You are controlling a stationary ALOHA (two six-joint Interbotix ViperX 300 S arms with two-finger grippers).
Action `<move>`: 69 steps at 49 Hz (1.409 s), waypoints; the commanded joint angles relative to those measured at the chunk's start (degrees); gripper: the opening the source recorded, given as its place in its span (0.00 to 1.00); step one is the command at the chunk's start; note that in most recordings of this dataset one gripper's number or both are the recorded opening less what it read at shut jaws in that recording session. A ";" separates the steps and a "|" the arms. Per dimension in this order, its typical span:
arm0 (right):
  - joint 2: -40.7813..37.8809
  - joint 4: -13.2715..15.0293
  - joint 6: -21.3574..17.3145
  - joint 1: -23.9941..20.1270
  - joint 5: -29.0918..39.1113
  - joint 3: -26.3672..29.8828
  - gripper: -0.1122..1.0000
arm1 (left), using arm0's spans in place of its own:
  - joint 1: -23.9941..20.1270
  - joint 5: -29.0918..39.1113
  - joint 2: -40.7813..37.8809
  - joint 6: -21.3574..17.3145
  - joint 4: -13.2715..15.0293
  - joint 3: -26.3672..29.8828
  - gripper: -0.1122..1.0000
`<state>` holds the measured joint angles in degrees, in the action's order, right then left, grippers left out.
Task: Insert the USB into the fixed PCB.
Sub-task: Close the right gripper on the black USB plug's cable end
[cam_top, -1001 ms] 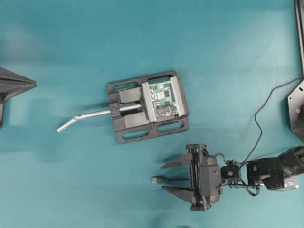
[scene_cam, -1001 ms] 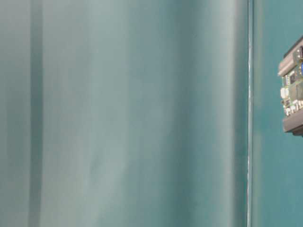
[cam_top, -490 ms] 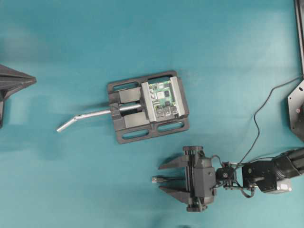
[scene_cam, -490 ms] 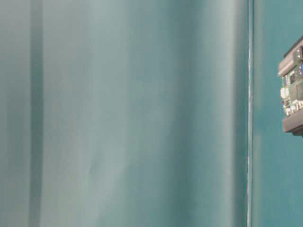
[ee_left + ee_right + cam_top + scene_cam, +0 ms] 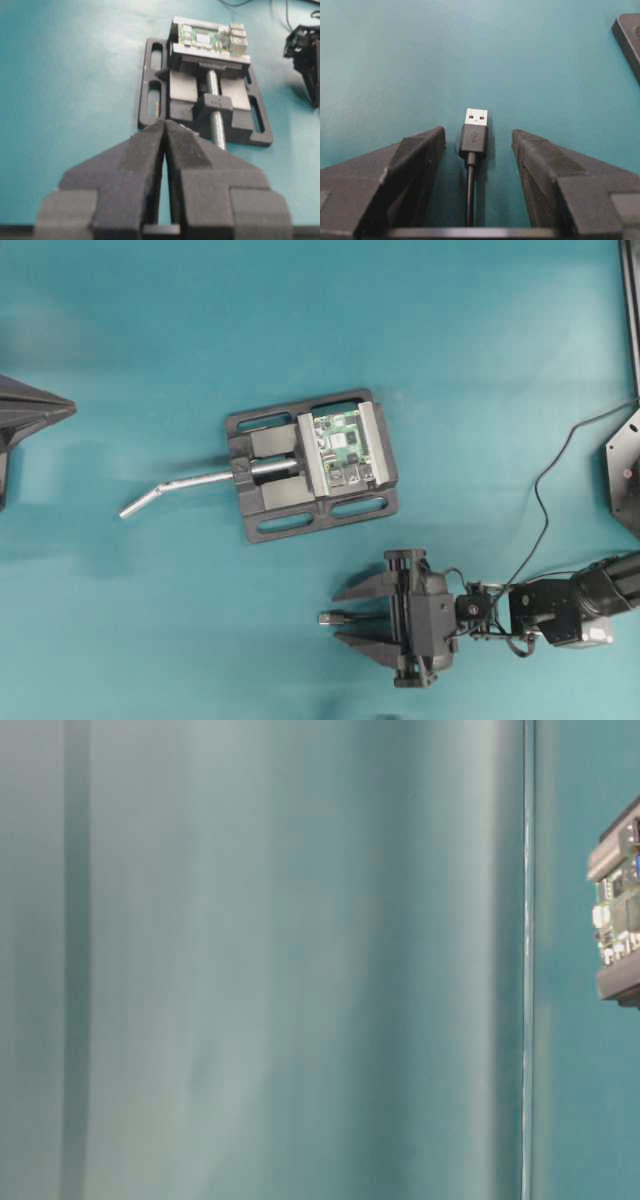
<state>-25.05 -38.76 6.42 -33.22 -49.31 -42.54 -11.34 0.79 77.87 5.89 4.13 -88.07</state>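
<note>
A thin black cable [image 5: 470, 192] trails back from the USB [image 5: 473, 136], so the USB will pull the cable along in a drooping curve when the robot carries the plug.
The USB [image 5: 473, 132] lies flat on the teal table, its silvery tip pointing away from the right wrist camera and its thin black cable running back under the gripper. My right gripper [image 5: 478, 134] is open around it, one finger on each side, neither touching the plug. From overhead the USB [image 5: 332, 618] points left between the right gripper's [image 5: 345, 617] fingers, below the vise. The fixed PCB [image 5: 345, 448] is a green board clamped in the black vise; it also shows in the left wrist view as the fixed PCB [image 5: 210, 38]. My left gripper [image 5: 164, 125] is shut and empty, facing the vise.
The black vise [image 5: 275, 495] has a silver handle [image 5: 180, 486] sticking out to the left. A thin black cable [image 5: 545, 510] loops from the right arm toward the right edge. A dark mount [image 5: 625, 465] sits at the far right.
The right gripper's fingers have closed in somewhat around the USB, and the arm has shifted slightly left and lower in the overhead view. The left gripper is unchanged.
</note>
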 commanded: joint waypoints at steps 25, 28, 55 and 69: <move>0.70 -2.02 0.09 -1.05 0.18 -0.97 0.63 | -0.26 8.88 -0.35 0.18 -0.26 4.83 0.10; 0.70 -2.02 0.09 -1.05 0.53 -0.97 0.57 | -0.26 9.40 -0.35 0.18 -0.26 5.27 0.10; 0.79 -2.02 0.09 -1.05 1.76 -0.62 0.28 | -0.26 11.78 0.35 0.44 -0.26 6.42 0.10; 1.05 -2.11 0.09 -1.05 0.70 -0.26 0.28 | -0.18 11.78 0.26 0.44 -0.26 6.42 0.10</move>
<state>-25.05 -40.52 6.42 -34.45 -48.25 -43.07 -11.43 12.83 78.66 5.89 4.04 -83.06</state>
